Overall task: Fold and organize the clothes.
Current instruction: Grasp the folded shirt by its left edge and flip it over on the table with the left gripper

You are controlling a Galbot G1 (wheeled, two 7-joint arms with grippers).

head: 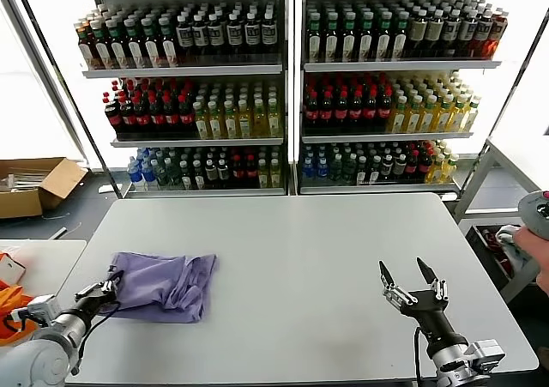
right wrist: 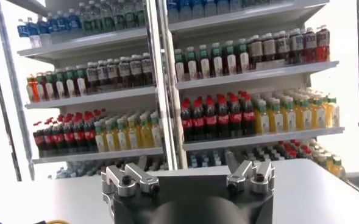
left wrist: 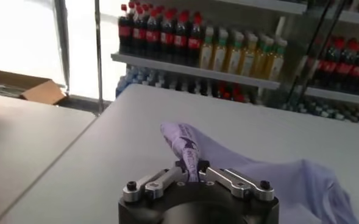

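Observation:
Next, my left gripper carries the T-shirt's printed end [left wrist: 185,143] across the crumpled cloth [head: 199,275] toward my right gripper, because the end it is holding is far from my right gripper.
A lavender T-shirt [head: 167,284] lies crumpled on the left part of the grey table [head: 292,258]. My left gripper [head: 110,286] is at the shirt's left edge and is shut on a pinched fold of it. In the left wrist view the fold [left wrist: 188,152] rises between the closed fingers of my left gripper [left wrist: 192,172], with a dark print showing on it. My right gripper [head: 409,276] hovers open and empty over the right front of the table, fingers pointing up and away. The right wrist view shows my right gripper's [right wrist: 188,163] fingers spread wide.
Shelves of bottled drinks [head: 283,87] stand behind the table. A cardboard box [head: 34,185] sits on the floor at far left. Bright orange fabric [head: 10,305] lies on a lower side table at left. A person's hand with a controller [head: 536,224] is at the right edge.

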